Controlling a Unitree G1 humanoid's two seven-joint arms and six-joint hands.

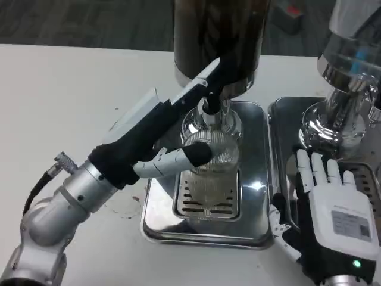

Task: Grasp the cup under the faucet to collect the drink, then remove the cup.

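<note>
My gripper will carry the clear ribbed cup [212, 159] away, and the cup should then have dark drink partway up, because the dark dispenser's black faucet [211, 106] is above the cup.
A clear ribbed cup [219, 159] stands on the grate of a steel drip tray [253, 229], right under the black faucet [209, 102] of a dark drink dispenser [220, 36]. My left hand [158, 134] reaches in from the left. Its long fingers [199, 80] stretch nearly level, angling past the cup's left side to the faucet, and its thumb [184, 157] lies across the cup's front. The fingers are not wrapped around the cup. My right hand [333, 217] is held open, its back to the camera, at the right of the tray, holding nothing. I cannot see whether the cup holds any liquid.
A second, silver dispenser [342, 89] stands on its own steel tray [286, 119] at the right, just beyond my right hand. White table [71, 89] stretches to the left. A faint ring stain [128, 202] marks the table left of the drip tray.
</note>
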